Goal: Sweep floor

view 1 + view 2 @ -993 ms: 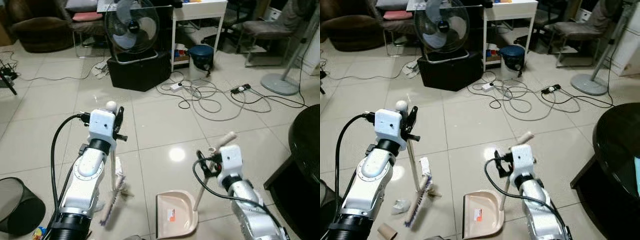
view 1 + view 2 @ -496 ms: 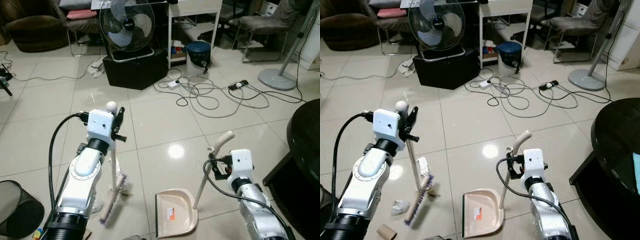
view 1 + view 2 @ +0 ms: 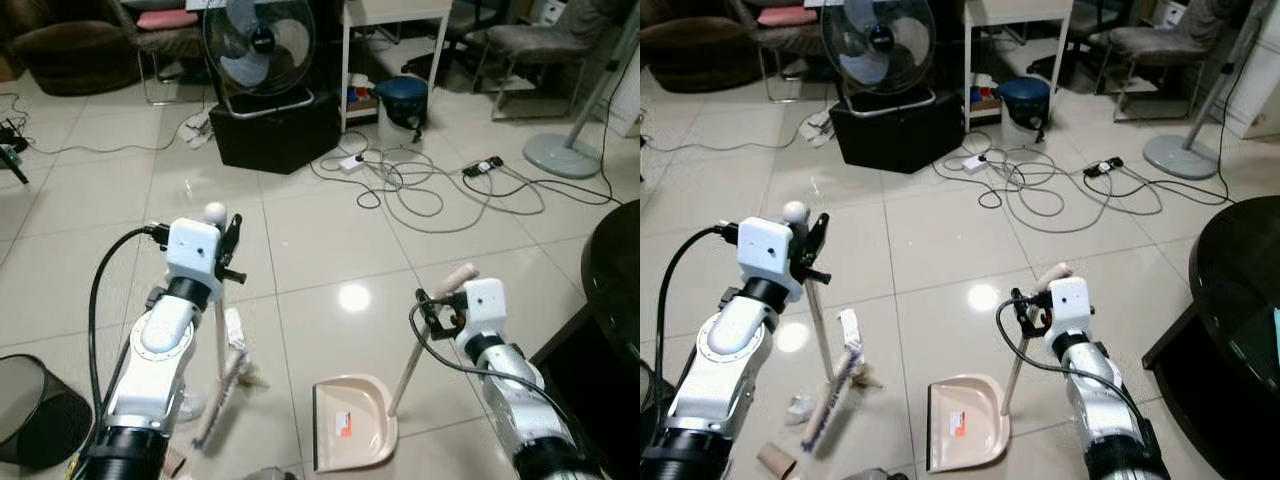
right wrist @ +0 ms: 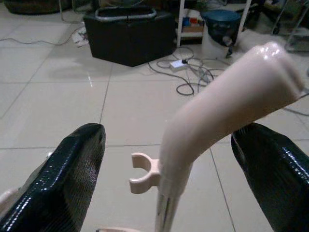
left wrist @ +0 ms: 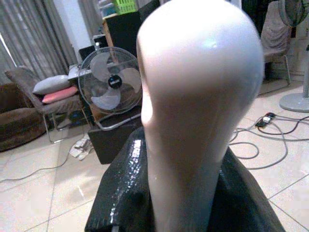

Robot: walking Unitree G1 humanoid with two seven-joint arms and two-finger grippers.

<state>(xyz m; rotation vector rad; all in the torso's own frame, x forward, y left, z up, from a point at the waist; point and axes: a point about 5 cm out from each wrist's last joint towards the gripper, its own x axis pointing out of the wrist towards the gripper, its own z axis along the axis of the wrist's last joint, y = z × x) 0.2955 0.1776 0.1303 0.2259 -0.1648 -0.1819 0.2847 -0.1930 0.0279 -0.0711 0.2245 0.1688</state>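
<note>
The long handle goes straight into the beige dustpan's back edge (image 3: 391, 411), so I expect the dustpan (image 3: 350, 425) to come up and tip together with the handle when I lift.
My left gripper (image 3: 228, 245) is shut on the broom's white handle (image 3: 218, 310) just below its rounded knob (image 5: 200, 87). The broom stands nearly upright, with its brush head (image 3: 222, 385) on the tiles beside white paper scraps (image 3: 235, 325). A beige dustpan (image 3: 352, 435) lies on the floor between my arms, its long handle (image 3: 410, 370) rising to the right. My right gripper (image 4: 168, 133) is open near the top of that handle. The handle's bent end (image 4: 227, 101) passes between the two black fingers (image 4: 72, 169) with gaps on both sides.
A crumpled paper (image 3: 798, 408) and a cardboard tube (image 3: 770, 460) lie by my left arm. A black mesh bin (image 3: 35, 410) stands at the lower left. Ahead are a fan (image 3: 258, 45) on a black box (image 3: 280, 135) and loose cables (image 3: 410, 190). A dark round table (image 3: 615, 270) stands at the right.
The head camera has shifted. My right gripper has moved up the dustpan handle toward its bent top. The left gripper still holds the broom, its brush resting on the tiles.
</note>
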